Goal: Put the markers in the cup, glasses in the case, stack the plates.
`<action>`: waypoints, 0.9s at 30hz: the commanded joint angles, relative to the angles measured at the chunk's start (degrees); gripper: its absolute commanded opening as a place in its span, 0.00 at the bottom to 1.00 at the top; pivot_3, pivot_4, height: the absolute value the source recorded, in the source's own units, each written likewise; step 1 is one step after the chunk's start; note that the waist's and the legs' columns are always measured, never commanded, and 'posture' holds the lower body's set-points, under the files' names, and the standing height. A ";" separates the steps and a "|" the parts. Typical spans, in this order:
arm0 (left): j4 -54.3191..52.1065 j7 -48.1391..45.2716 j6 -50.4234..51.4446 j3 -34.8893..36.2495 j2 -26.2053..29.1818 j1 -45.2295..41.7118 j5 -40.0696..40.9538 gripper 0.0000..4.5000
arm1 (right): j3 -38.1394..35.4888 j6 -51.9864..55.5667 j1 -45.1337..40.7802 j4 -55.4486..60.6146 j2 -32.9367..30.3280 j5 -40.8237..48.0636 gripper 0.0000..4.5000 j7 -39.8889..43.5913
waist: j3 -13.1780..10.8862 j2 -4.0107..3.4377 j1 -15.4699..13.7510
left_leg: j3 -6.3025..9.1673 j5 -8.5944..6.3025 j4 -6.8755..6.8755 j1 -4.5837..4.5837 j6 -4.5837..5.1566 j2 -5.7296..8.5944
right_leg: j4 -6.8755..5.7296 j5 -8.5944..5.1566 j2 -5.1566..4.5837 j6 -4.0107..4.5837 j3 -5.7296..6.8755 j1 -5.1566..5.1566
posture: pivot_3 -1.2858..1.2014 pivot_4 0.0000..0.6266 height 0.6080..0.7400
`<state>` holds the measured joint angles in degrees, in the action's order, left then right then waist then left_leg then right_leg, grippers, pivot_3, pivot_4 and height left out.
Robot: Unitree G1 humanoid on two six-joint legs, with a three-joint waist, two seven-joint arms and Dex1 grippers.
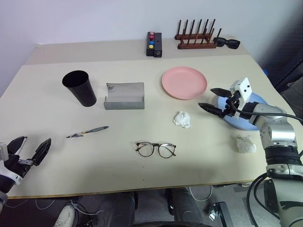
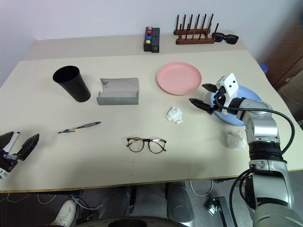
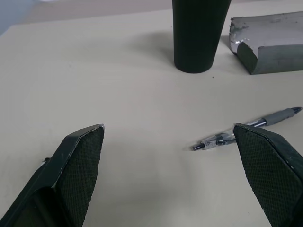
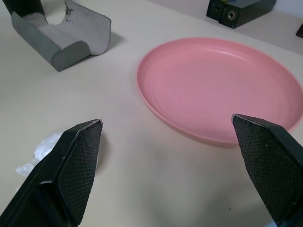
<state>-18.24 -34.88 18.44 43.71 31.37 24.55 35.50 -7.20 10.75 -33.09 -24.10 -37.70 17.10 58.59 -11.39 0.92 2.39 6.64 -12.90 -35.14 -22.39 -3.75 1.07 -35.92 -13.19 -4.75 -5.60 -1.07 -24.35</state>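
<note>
A white sliver can be seen next to my left gripper's finger, so I should expect a white marker to be partly hidden there.
A black cup (image 1: 79, 87) stands at the back left of the table, with an open grey case (image 1: 124, 96) just right of it. The clear pen with a grey grip (image 1: 88, 132) lies in front of the cup, and the dark-rimmed glasses (image 1: 155, 149) rest near the front middle. The pink plate (image 1: 184, 82) sits right of the case. The light blue plate (image 2: 248, 94) lies at the right, partly hidden under my right arm. My right gripper (image 1: 208, 98) hovers open between the two plates, pointing at the pink one (image 4: 222, 90). My left gripper (image 1: 29, 149) is open and empty at the front left edge, facing the pen (image 3: 246, 130).
Two crumpled paper wads lie on the table, one (image 1: 182, 119) in front of the pink plate, one (image 1: 245, 144) near the right edge. At the back stand a black box with coloured buttons (image 1: 154, 44), a wooden rack (image 1: 196, 40) and black sunglasses (image 1: 226, 43).
</note>
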 commanded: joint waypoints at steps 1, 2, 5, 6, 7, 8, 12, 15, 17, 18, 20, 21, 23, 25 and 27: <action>-0.56 -0.32 -1.00 0.80 0.57 -0.31 0.08 0.99 | -0.71 -1.79 -1.91 -0.25 0.02 0.32 1.00 0.06 | 0.00 0.00 0.00 | 0.00 0.00 0.00 0.00 0.00 0.00 | 0.00 0.00 0.00 0.00 0.00 0.00 | 0.52 0.24 1.00; -0.09 -0.25 -1.30 0.46 0.50 -0.69 -0.28 0.99 | -0.77 -2.39 -1.94 -1.00 0.17 0.22 1.00 0.11 | 0.00 0.00 0.00 | 0.00 0.00 0.00 0.00 0.00 0.00 | 0.00 0.00 0.00 0.01 0.00 0.00 | 0.52 0.24 1.00; -0.06 0.00 -1.31 -0.21 0.40 -1.45 -0.57 0.99 | -0.65 -3.54 -2.24 -2.57 0.35 0.01 1.00 0.38 | 0.00 0.00 0.01 | 0.00 0.00 0.00 0.00 0.00 0.00 | 0.00 0.01 0.00 0.01 0.00 0.00 | 0.52 0.24 1.00; -0.21 -0.06 -1.12 -0.37 0.43 -1.72 -0.39 0.99 | -0.53 -3.78 -2.55 -3.02 0.41 -0.04 1.00 0.49 | 0.00 0.00 0.01 | 0.00 0.00 0.00 0.00 0.00 0.00 | 0.00 0.01 0.00 0.02 0.00 0.00 | 0.52 0.24 1.00; -0.20 -0.15 -1.02 -0.58 0.51 -1.95 -0.41 0.99 | -0.44 -4.12 -2.88 -3.55 0.47 -0.12 1.00 0.58 | 0.00 0.00 0.01 | -0.01 0.00 0.00 0.00 0.00 0.00 | 0.00 0.03 0.00 0.05 0.00 0.00 | 0.52 0.24 1.00; -0.13 -0.26 -0.99 -0.73 0.51 -2.04 -0.53 0.99 | -0.41 -4.43 -3.05 -3.89 0.51 -0.16 1.00 0.63 | 0.00 0.00 0.01 | -0.01 0.00 0.00 0.00 0.00 0.00 | 0.00 0.08 0.00 0.13 -0.01 0.00 | 0.52 0.24 1.00; 0.39 -0.69 -0.97 -1.72 0.60 -2.43 -0.93 0.99 | -0.67 -5.30 -2.83 -4.39 0.18 0.07 1.00 1.09 | 0.00 0.00 0.05 | -0.01 0.00 0.00 0.01 0.00 0.00 | -0.02 0.09 0.01 0.14 -0.01 0.00 | 0.52 0.24 1.00; 0.51 -0.79 -1.06 -2.73 0.51 -2.99 -0.94 0.99 | -0.99 -5.69 -2.00 -3.97 0.06 0.25 1.00 1.19 | 0.00 0.00 0.09 | -0.01 0.00 0.00 0.01 0.00 0.00 | -0.02 0.09 0.01 0.14 -0.01 0.00 | 0.52 0.24 1.00; 0.41 -0.83 -0.95 -3.80 0.58 -3.86 -1.12 0.99 | -0.96 -5.92 -1.86 -3.88 0.33 0.22 1.00 0.98 | 0.00 0.00 0.06 | -0.01 0.00 0.00 0.01 0.00 0.00 | -0.02 0.09 0.01 0.13 -0.01 0.00 | 0.52 0.24 1.00; 0.35 -0.87 -0.94 -4.32 0.64 -4.26 -1.20 0.99 | -0.89 -6.09 -1.91 -3.93 0.50 0.19 1.00 0.86 | 0.00 0.00 0.06 | -0.01 0.00 0.00 0.01 0.00 0.00 | -0.02 0.09 0.01 0.14 -0.01 0.00 | 0.52 0.24 1.00; 0.50 -1.00 -0.98 -5.22 0.77 -5.01 -1.29 0.99 | -0.74 -6.40 -2.03 -3.70 0.92 0.19 1.00 0.56 | 0.01 0.02 -0.01 | -0.01 0.00 -0.01 0.01 0.00 0.00 | -0.03 0.09 0.01 0.13 -0.01 0.00 | 0.52 0.24 1.00; 0.61 -1.23 -0.64 -6.22 0.96 -5.64 -1.36 0.99 | -0.73 -6.66 -2.17 -3.28 1.24 0.17 1.00 0.13 | 0.01 0.02 0.00 | -0.01 0.00 -0.01 0.01 0.00 0.00 | -0.03 0.09 0.01 0.13 -0.01 0.00 | 0.52 0.24 1.00; 0.84 -1.66 0.39 -8.74 1.89 -6.93 -2.21 0.99 | -0.57 -6.55 -1.99 -1.08 1.80 0.39 1.00 -0.66 | 0.01 0.02 0.01 | -0.02 0.00 -0.01 0.01 0.00 0.01 | -0.04 0.10 0.01 0.13 -0.02 0.00 | 0.52 0.24 1.00; 1.00 -2.12 1.26 -10.89 3.24 -8.03 -3.16 0.99 | -0.36 -5.74 -1.20 1.99 2.30 0.89 1.00 -1.09 | 0.01 0.01 0.02 | -0.02 0.00 -0.01 0.02 0.00 0.00 | -0.07 0.10 0.02 0.13 -0.02 0.00 | 0.52 0.24 1.00; 2.34 -2.68 2.46 -13.05 6.07 -10.55 -4.71 0.99 | 0.12 -4.22 0.65 6.94 3.37 1.58 1.00 -1.82 | 0.01 0.01 0.02 | -0.02 0.00 0.00 0.03 0.00 0.00 | -0.08 0.10 0.02 0.13 -0.02 0.00 | 0.52 0.24 1.00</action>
<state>-16.09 -37.00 20.20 31.18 35.20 15.17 32.24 -7.06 5.88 -33.00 -22.20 -34.80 17.21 57.39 -11.38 0.93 2.41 6.63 -12.90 -35.14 -22.36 -3.75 1.07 -36.02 -13.09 -4.72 -5.47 -1.09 -24.35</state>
